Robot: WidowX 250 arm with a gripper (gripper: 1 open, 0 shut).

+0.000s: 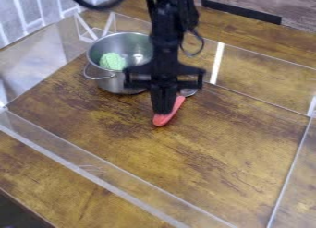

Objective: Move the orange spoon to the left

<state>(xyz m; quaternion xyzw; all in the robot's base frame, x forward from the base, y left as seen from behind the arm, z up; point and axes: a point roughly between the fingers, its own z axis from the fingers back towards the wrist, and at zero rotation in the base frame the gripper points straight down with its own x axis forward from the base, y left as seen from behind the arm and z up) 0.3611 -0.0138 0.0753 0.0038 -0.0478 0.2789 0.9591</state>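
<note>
I should open my gripper, move it over the handle's front part (pixel 164 118) and close it around that part, because my gripper's fingers are on the pot side of the orange spoon's handle (pixel 175 106).
The orange spoon (pixel 175 106) lies slanted on the wooden table just right of the steel pot (pixel 109 78). Its handle end points toward the front. My gripper (pixel 162 110) points straight down onto the middle of the handle, with its dark fingers still above it, not closed around it. They hide most of the handle's left side. The spoon's lower tip rests on the table. Its metal bowl shows partly, just right of the gripper.
A green item (pixel 115 60) lies inside the pot. A low clear plastic wall (pixel 74 154) runs round the table's work area. A white rack (pixel 89 29) stands at the back left. Bare wood lies left and in front of the spoon.
</note>
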